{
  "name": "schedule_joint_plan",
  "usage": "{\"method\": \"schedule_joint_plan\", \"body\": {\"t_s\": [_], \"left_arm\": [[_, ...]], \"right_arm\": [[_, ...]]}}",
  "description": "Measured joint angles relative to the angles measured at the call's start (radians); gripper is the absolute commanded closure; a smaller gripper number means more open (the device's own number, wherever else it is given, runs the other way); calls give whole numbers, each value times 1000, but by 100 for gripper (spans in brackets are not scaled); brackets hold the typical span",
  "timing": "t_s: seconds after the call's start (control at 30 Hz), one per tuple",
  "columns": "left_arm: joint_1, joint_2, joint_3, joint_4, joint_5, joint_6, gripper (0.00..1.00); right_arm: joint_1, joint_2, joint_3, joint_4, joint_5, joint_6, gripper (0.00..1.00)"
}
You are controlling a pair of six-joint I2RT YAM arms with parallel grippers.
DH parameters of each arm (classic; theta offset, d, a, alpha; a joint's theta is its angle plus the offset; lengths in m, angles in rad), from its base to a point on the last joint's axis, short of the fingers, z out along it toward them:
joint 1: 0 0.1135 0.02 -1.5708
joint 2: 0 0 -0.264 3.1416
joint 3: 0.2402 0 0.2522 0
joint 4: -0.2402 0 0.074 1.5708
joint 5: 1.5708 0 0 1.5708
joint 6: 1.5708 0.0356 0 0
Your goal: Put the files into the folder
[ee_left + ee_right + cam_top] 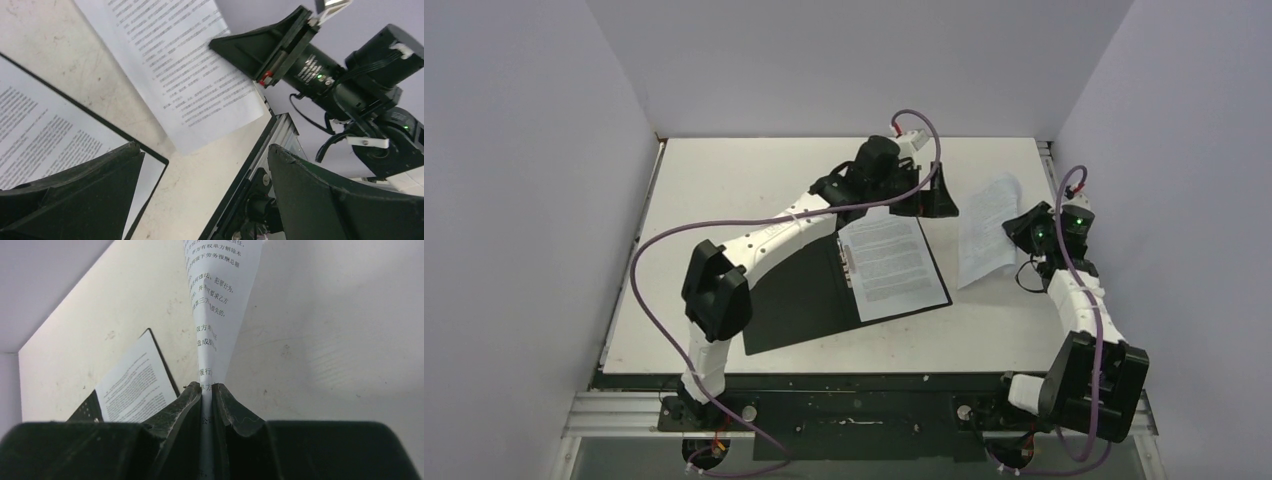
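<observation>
My left gripper should keep coming together with the second file's free long edge [961, 240], which faces its open fingers, until that edge [145, 103] is inside, and then close.
The folder [799, 295] lies open in the middle of the table, black inside up, with a metal clip [846, 262] along its spine. One file [892, 265] lies flat on its right half. A second file [987, 232] sits right of the folder, its right edge raised and pinched in my right gripper [1017, 228]. In the right wrist view that sheet [215, 300] runs straight between the shut jaws of the right gripper [206, 387]. My left gripper [932, 205] hovers open above the folder's far right corner, holding nothing; its wrist view shows the folder and both files.
The table's right edge and a metal rail [280, 135] run close behind the held sheet. Grey walls enclose the table on three sides. The left arm [764, 240] stretches across the folder's left half.
</observation>
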Motion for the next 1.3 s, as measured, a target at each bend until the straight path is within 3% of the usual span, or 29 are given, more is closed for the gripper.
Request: {"method": "schedule_joint_plan", "body": {"t_s": [0.43,0.87,1.3], "left_arm": [[76,-281,-460,121,-1,-61,4],[190,-565,-904,510,123,-238,4],[254,-711,-1177,866,149,-425,3]], "right_arm": [[53,-187,30,0,-126,64,86],[380,-261,30,151,-140,252,86],[631,-261,16,332,-61,401,86]]}}
